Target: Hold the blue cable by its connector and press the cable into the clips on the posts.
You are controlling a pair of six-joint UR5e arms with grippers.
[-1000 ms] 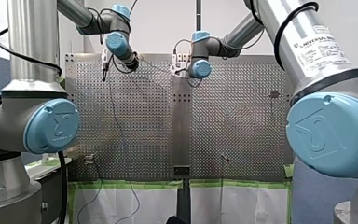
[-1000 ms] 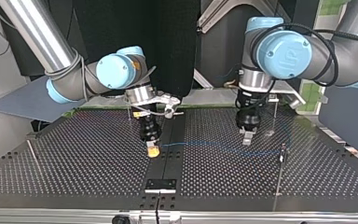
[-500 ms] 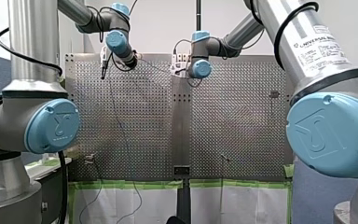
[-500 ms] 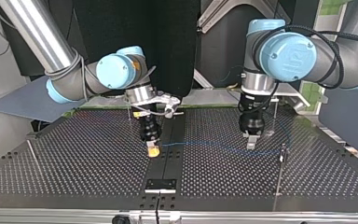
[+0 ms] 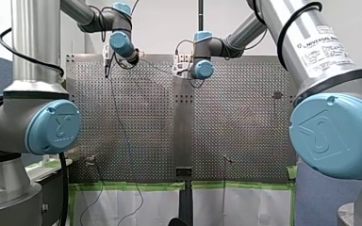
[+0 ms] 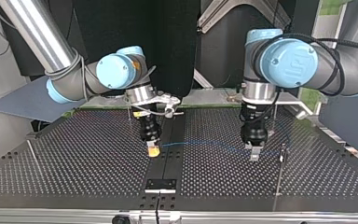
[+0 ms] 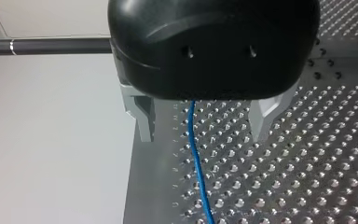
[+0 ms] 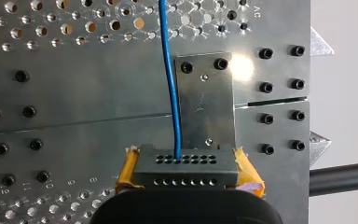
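Observation:
My gripper will make the blue cable [image 8: 171, 84] bow sideways and stay seated when it carries the grey connector, because the cable goes into the connector with a gentle curve [image 8: 177, 152].
In the right wrist view my right gripper [image 8: 186, 176] is shut on the grey connector [image 8: 186, 168], its yellow pads [image 8: 127, 171] on either side. The blue cable [image 8: 171, 84] leaves the connector and runs ahead over the plate. In the top view that gripper [image 6: 153, 150] hangs at the table's middle seam, and the cable [image 6: 205, 143] stretches to the view's right. My left gripper [image 6: 254, 155] stands over the cable near a thin post [image 6: 283, 151]. In the left wrist view its grey fingers [image 7: 144, 122] are spread and the cable [image 7: 196, 163] runs between them untouched.
More thin posts stand at the top view's left [image 6: 32, 154] and behind my left gripper [image 6: 275, 114]. A small black bracket [image 6: 160, 185] sits on the seam near the table's near edge. The perforated table [image 6: 84, 163] lies around both grippers.
My left gripper has slid along the cable toward the top view's right and nearer that camera, closing on the post. My right gripper and the connector have stayed put.

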